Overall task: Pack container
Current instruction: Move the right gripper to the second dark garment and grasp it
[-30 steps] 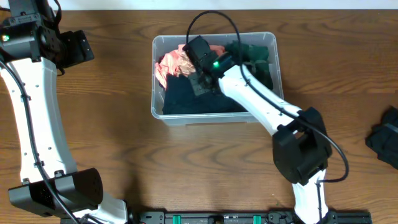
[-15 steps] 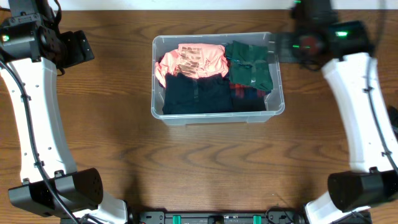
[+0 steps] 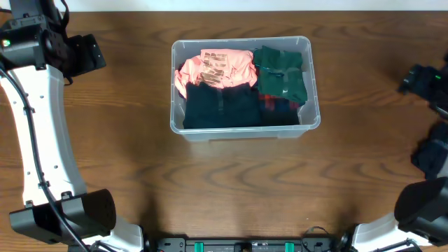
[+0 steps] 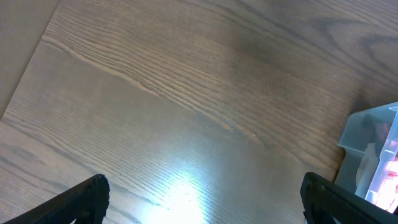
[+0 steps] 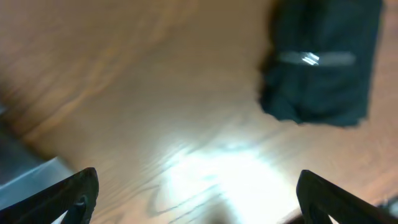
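Observation:
I should go on moving my right gripper toward the garment's edge (image 5: 317, 117) and close it on the fabric there, because there is open wood (image 5: 208, 127) between its fingers and the dark garment.
The container (image 3: 243, 130), a clear plastic bin, stands at the table's middle. Inside lie a pink-orange shirt (image 3: 213, 68), a green garment (image 3: 281, 71) and a navy garment (image 3: 222, 106). My left gripper (image 3: 94, 56) hovers at the far left, well away from the bin. In its wrist view it (image 4: 202, 205) is open over bare wood, with the container's corner (image 4: 373, 155) at the right. My right gripper (image 3: 413, 80) is at the table's right edge. It (image 5: 196, 199) is open and empty in a blurred wrist view, near a dark folded garment (image 5: 320, 68).
The dark garment (image 3: 432, 155) lies on the table at the far right edge, below the right gripper. The right arm's base (image 3: 423, 203) stands at the lower right, the left arm's base (image 3: 63, 217) at the lower left.
My right gripper let go of the navy garment in the container, opened, and swung out to the table's right edge. The left arm has not moved.

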`<state>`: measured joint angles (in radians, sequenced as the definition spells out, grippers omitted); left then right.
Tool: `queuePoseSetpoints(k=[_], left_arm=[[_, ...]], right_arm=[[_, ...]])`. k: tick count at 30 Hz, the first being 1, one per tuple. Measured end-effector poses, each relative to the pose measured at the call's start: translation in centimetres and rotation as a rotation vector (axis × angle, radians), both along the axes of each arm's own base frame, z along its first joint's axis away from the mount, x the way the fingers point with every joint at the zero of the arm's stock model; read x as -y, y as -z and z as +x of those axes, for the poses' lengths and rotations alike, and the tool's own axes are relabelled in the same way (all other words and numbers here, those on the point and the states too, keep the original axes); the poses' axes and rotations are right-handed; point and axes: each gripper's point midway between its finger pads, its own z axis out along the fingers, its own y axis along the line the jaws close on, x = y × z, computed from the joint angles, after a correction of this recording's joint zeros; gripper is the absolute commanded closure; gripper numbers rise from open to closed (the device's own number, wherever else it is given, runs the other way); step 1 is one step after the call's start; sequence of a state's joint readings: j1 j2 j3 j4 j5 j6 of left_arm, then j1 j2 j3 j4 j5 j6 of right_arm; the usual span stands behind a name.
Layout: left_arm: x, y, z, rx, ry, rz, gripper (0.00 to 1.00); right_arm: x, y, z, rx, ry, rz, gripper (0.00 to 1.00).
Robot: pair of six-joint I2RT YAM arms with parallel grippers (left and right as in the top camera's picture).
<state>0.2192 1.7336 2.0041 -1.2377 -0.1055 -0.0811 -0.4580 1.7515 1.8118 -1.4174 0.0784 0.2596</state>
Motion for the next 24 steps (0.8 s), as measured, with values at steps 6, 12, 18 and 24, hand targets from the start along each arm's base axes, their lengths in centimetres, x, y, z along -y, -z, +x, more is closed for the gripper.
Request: queuePoseSetpoints(k=[6, 12, 18, 24], left_arm=[[0.0, 0.0, 0.0, 0.0, 0.0, 0.0, 0.02], [0.0, 0.0, 0.0, 0.0, 0.0, 0.0, 0.02], [0.0, 0.0, 0.0, 0.0, 0.0, 0.0, 0.02], [0.0, 0.0, 0.0, 0.0, 0.0, 0.0, 0.02]], right_arm=[[6.0, 3.4, -4.7, -0.044, 0.205, 0.026, 0.01], [10.4, 7.9, -8.0, -0.034, 0.341, 0.025, 0.01], [12.3, 11.7, -9.2, 0.004, 0.347, 0.006, 0.01], [13.7, 12.8, -8.1, 0.072, 0.293, -0.049, 0.02]])
